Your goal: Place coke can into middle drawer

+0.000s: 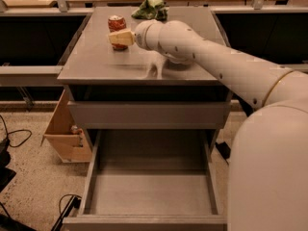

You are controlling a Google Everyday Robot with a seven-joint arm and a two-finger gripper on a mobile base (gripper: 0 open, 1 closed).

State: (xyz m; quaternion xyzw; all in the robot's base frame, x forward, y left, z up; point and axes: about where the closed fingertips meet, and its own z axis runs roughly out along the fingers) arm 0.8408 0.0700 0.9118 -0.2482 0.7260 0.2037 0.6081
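Moving my white arm away will uncover a white bowl (pixel 178 54) hidden behind it, because a pale rounded edge (pixel 179 60) shows below the arm.
The coke can (pixel 116 23) stands upright at the back left of the cabinet top (pixel 96 64); its red body and silver top show above and below my gripper. My gripper (pixel 119 37) reaches in from the right and overlaps the middle of the can at can height. The middle drawer (pixel 151 196) is pulled out wide open below, with a bare grey floor. My white arm crosses the cabinet top from the right and fills the lower right of the view.
A crumpled green bag (pixel 151 8) lies at the back of the cabinet top. A shut grey drawer front (pixel 147 114) sits above the open one. A cardboard box (pixel 65 131) stands on the floor at left, with black cables (pixel 14 138) nearby.
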